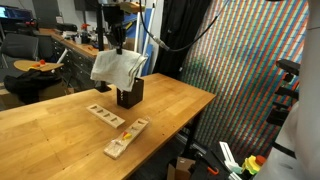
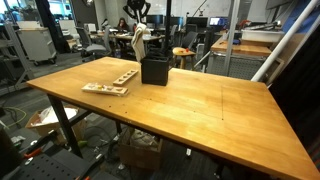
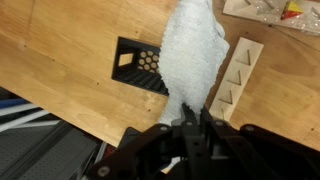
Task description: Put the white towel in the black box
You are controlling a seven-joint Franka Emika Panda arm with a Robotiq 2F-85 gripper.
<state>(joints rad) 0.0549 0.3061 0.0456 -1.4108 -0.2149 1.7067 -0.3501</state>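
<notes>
My gripper should carry the white towel (image 1: 118,70) across above the box's opening (image 2: 156,60) before it lowers the towel, because the towel hangs off to one side of the black box.
My gripper (image 1: 117,44) is shut on the white towel (image 1: 117,68), which hangs down from it in the air. In the wrist view the towel (image 3: 192,55) drapes from my gripper (image 3: 193,118) over the table, beside the opening of the black box (image 3: 140,64). The black box (image 1: 131,93) stands upright on the wooden table, and the towel's lower end hangs at its top edge. In an exterior view the box (image 2: 154,70) stands at the far side of the table with the towel (image 2: 140,42) held above its left side by my gripper (image 2: 139,20).
Pale wooden strips lie on the table near the box: one (image 1: 104,113) close to it, another (image 1: 126,138) nearer the edge, also seen in the wrist view (image 3: 234,78) and an exterior view (image 2: 112,85). The wooden table (image 2: 200,110) ends close behind the box.
</notes>
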